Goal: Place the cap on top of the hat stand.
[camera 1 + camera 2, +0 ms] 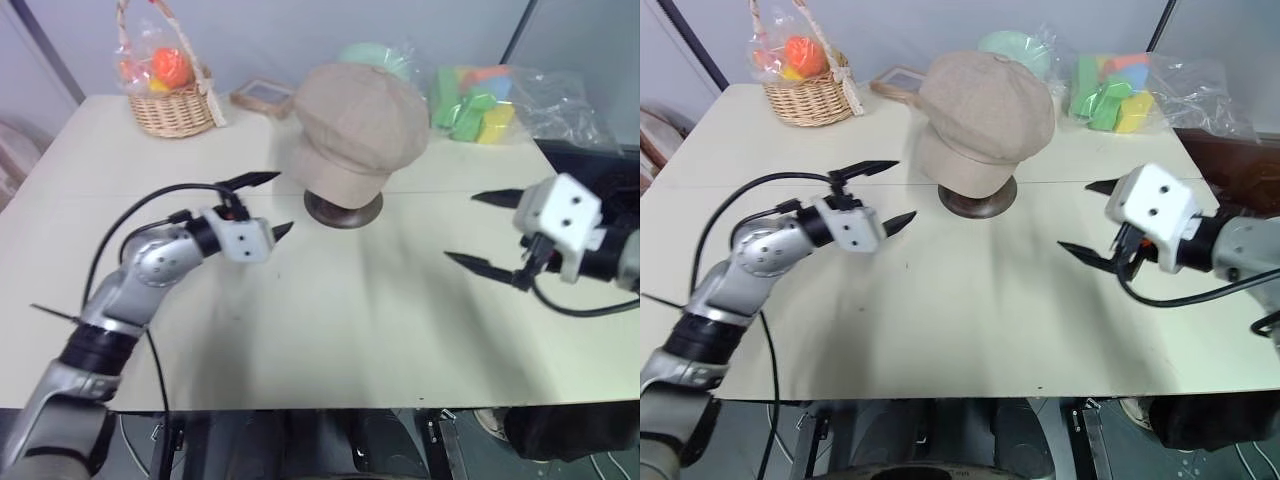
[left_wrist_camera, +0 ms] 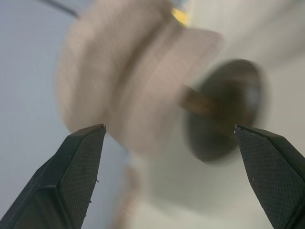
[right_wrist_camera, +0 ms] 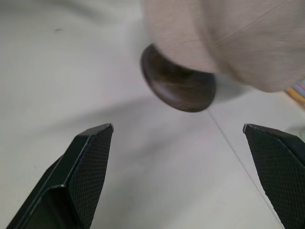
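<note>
The cap is crooked on the hat stand, with its brim slanting toward the robot's left gripper, so next the right gripper pinches the brim's edge and sets the cap straight.
The beige cap sits on top of the hat stand, covering its upper part; the stand's dark round base shows below the brim on the table. My left gripper is open, to the left of the stand and apart from it, with nothing between its fingers. My right gripper is open to the right of the stand, also empty. The left wrist view shows the cap and the stand's post and base. In the right wrist view the cap hangs over the base.
On the cream table, a wicker basket with orange items stands at the back left. A small flat box lies behind the cap. A bag of green and yellow blocks lies at the back right.
</note>
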